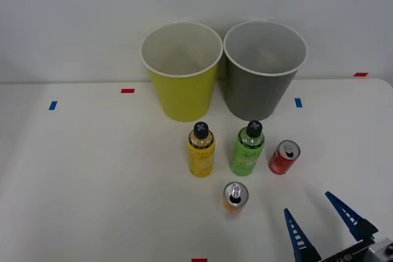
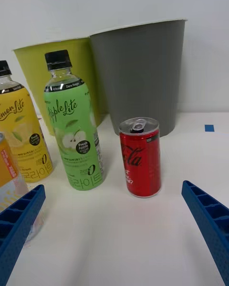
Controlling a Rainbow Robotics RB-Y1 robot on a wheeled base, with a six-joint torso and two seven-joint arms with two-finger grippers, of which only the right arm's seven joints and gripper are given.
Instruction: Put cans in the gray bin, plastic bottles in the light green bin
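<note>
The can's lid shows a dark opening (image 1: 290, 154), so I expect the red can (image 1: 284, 159) to be empty and to stay dry when I carry it at a tilt.
Two bins stand at the back of the white table: the light green bin (image 1: 181, 69) (image 2: 71, 71) on the left, the gray bin (image 1: 264, 69) (image 2: 140, 74) on the right. In front of them stand a yellow-label bottle (image 1: 201, 150) (image 2: 21, 133), a green bottle (image 1: 248, 148) (image 2: 74, 133) and a red can (image 1: 284, 157) (image 2: 140, 157). An orange can (image 1: 234, 199) (image 2: 8, 174) stands nearer to me. My right gripper (image 1: 310, 205) (image 2: 114, 219) is open and empty, low over the table just short of the red can.
Small red (image 1: 127, 91) and blue (image 1: 298, 102) tape marks dot the table. A pale wall rises close behind the bins. Bare table lies to the left of the bottles and on the far right.
</note>
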